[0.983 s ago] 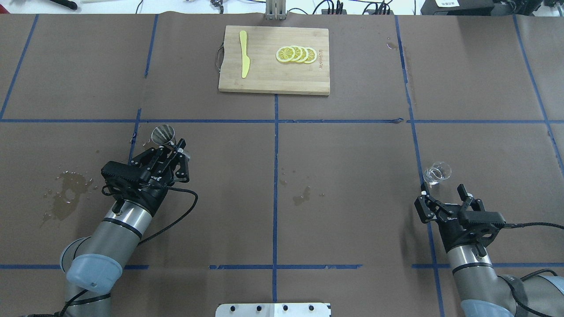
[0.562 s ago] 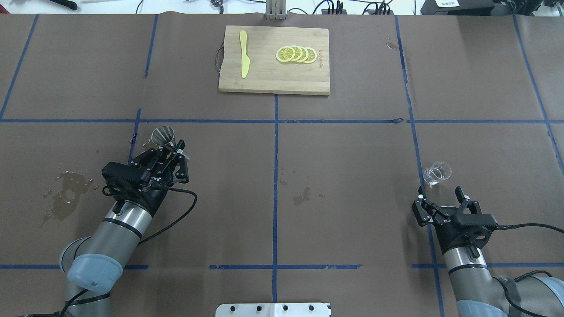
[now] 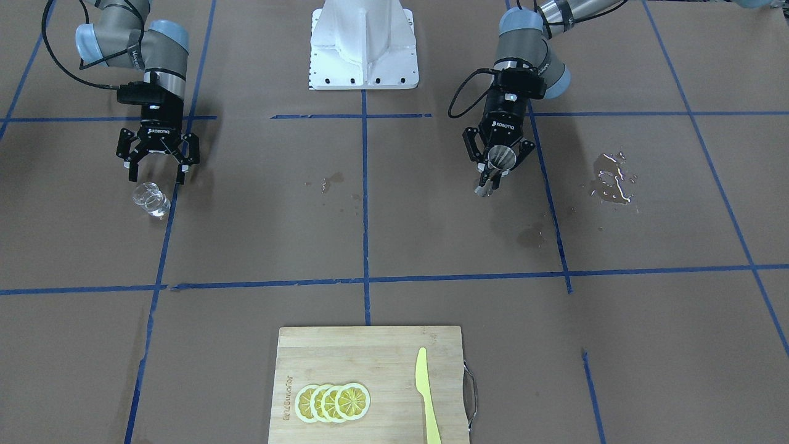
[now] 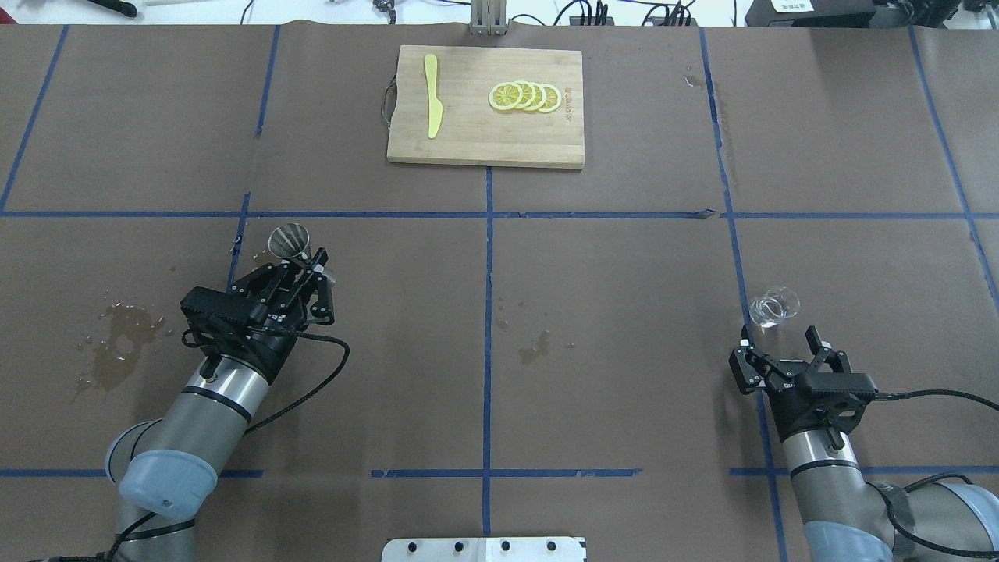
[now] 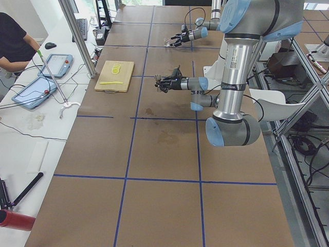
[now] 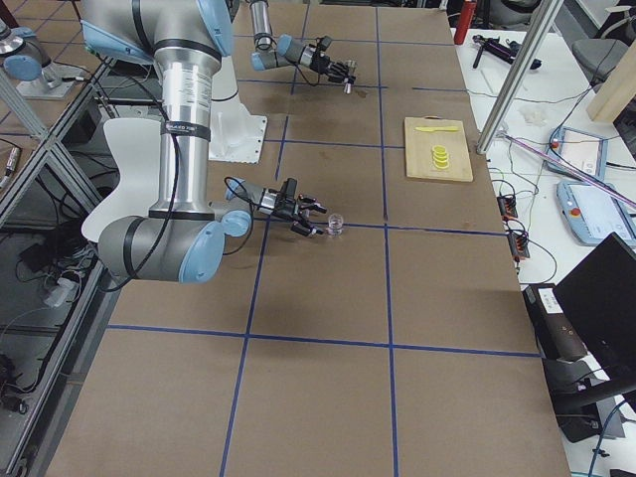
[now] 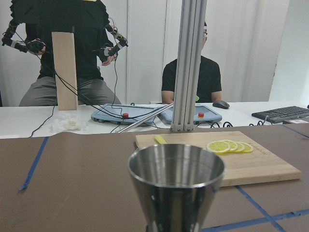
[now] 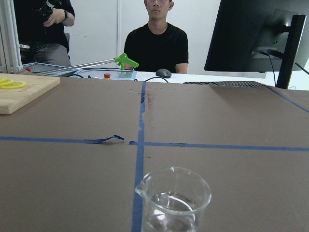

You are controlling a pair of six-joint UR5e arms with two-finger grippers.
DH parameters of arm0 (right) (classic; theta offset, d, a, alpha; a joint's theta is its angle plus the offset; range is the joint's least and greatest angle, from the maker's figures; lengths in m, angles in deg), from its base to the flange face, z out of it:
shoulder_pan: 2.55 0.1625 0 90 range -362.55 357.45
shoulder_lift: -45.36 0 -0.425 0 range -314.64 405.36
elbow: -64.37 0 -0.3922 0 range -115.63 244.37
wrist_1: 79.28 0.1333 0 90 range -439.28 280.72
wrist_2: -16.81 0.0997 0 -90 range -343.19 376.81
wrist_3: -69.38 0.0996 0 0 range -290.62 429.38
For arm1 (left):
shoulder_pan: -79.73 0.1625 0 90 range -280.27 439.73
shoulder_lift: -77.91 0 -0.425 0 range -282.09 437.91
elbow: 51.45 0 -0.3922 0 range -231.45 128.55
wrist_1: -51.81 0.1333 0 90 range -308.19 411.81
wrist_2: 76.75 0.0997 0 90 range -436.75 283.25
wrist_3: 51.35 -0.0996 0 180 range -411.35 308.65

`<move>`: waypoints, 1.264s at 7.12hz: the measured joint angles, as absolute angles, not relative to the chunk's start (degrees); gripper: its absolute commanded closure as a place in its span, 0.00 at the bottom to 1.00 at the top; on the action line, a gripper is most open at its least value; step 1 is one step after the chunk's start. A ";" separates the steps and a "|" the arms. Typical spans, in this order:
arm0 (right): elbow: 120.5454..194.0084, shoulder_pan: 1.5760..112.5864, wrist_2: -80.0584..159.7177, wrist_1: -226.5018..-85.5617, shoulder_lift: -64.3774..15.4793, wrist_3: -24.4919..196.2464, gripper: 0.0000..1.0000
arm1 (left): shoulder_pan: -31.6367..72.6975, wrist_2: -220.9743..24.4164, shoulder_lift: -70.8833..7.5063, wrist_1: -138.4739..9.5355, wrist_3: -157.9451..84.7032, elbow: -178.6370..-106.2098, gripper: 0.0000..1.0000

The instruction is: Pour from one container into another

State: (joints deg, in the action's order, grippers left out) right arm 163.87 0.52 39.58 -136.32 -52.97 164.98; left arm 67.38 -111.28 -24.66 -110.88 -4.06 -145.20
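My gripper will pour from the small clear glass cup (image 3: 151, 200). The cup has a spout on its rim (image 8: 140, 191), so its liquid should run out there in a narrow stream.
The steel hourglass jigger (image 4: 290, 240) is held off the table, with my left gripper (image 4: 311, 269) shut on its waist. It fills the left wrist view upright as the jigger (image 7: 176, 183), and the front view shows the same jigger (image 3: 500, 158) in my left gripper (image 3: 496, 168). The small clear glass cup (image 4: 774, 306) stands on the table at the right with a little liquid in it, seen close up as the cup (image 8: 174, 203). My right gripper (image 4: 779, 337) is open just behind the cup (image 3: 151, 200), apart from it.
A bamboo cutting board (image 4: 484, 136) lies at the far middle with lemon slices (image 4: 524, 96) and a yellow knife (image 4: 431, 94). Wet stains mark the brown paper at the left (image 4: 117, 343) and near the centre (image 4: 535, 347). Operators sit beyond the far edge.
My right gripper has moved down a little behind the glass cup, still open. The left arm and jigger have not moved.
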 measured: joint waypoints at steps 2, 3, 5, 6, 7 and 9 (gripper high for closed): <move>162.69 1.85 40.57 -136.33 -52.10 164.57 0.02 | 67.34 -111.29 -24.66 -110.88 -4.07 -145.23 1.00; 162.43 2.22 41.04 -136.33 -51.96 164.43 0.03 | 67.34 -111.29 -24.64 -110.87 -4.07 -145.22 1.00; 162.13 3.00 42.06 -136.33 -51.93 164.28 0.03 | 67.33 -111.29 -24.59 -110.88 -4.07 -145.21 1.00; 161.96 3.20 42.24 -136.33 -51.66 164.24 0.03 | 67.33 -111.29 -24.58 -110.87 -4.07 -145.20 1.00; 161.49 3.40 42.33 -136.31 -50.83 163.92 0.04 | 67.33 -111.29 -24.58 -110.87 -4.07 -145.18 1.00; 160.06 3.97 42.57 -136.25 -49.30 163.12 0.08 | 67.33 -111.29 -24.53 -110.87 -4.07 -145.20 1.00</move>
State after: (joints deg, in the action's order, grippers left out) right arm 160.06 3.97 42.57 -136.25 -49.30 163.12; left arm 67.33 -111.29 -24.53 -110.87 -4.07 -145.20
